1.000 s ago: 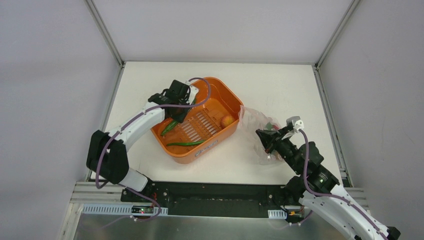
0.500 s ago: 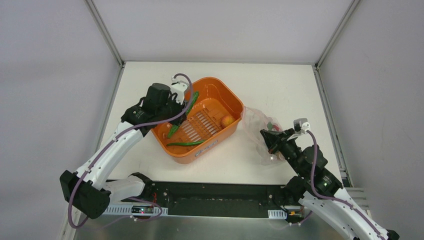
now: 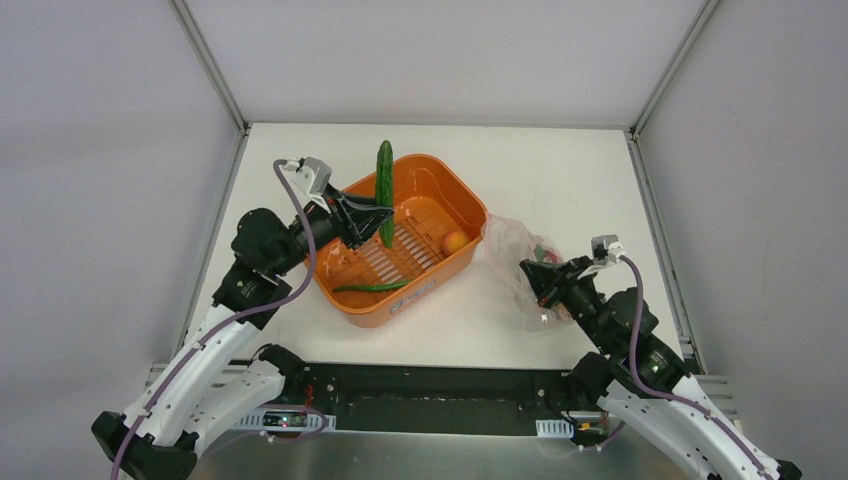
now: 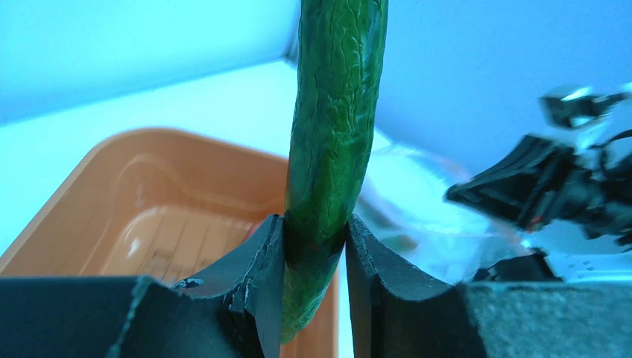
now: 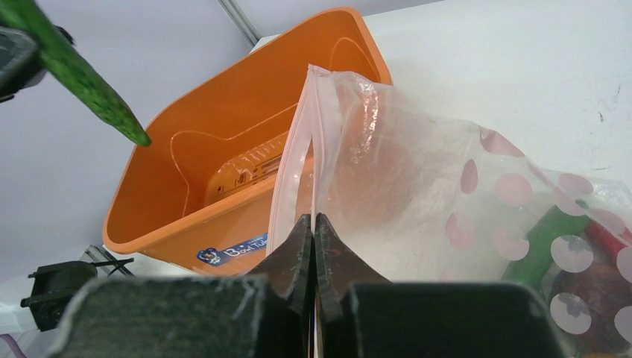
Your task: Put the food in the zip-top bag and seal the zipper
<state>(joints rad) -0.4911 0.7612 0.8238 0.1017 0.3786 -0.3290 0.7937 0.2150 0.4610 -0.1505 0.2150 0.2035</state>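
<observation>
My right gripper is holding the bag's opening up. My left gripper should keep moving the long green food over until the food's lower tip goes into the bag's opening.
My left gripper is shut on a long green cucumber, which it holds upright above the orange tub. A slim green chili and a small round orange piece lie in the tub. The clear dotted zip-top bag lies right of the tub. My right gripper is shut on its mouth edge beside the pink zipper and holds the mouth up. A green chili and a red one show inside the bag.
The tub stands close against the bag's mouth, near the middle of the white table. Grey walls enclose the table on three sides. The black base rail runs along the near edge.
My left arm has pulled back and lifted the green cucumber out of the tub, turning it upright. The right gripper has barely moved on the bag.
</observation>
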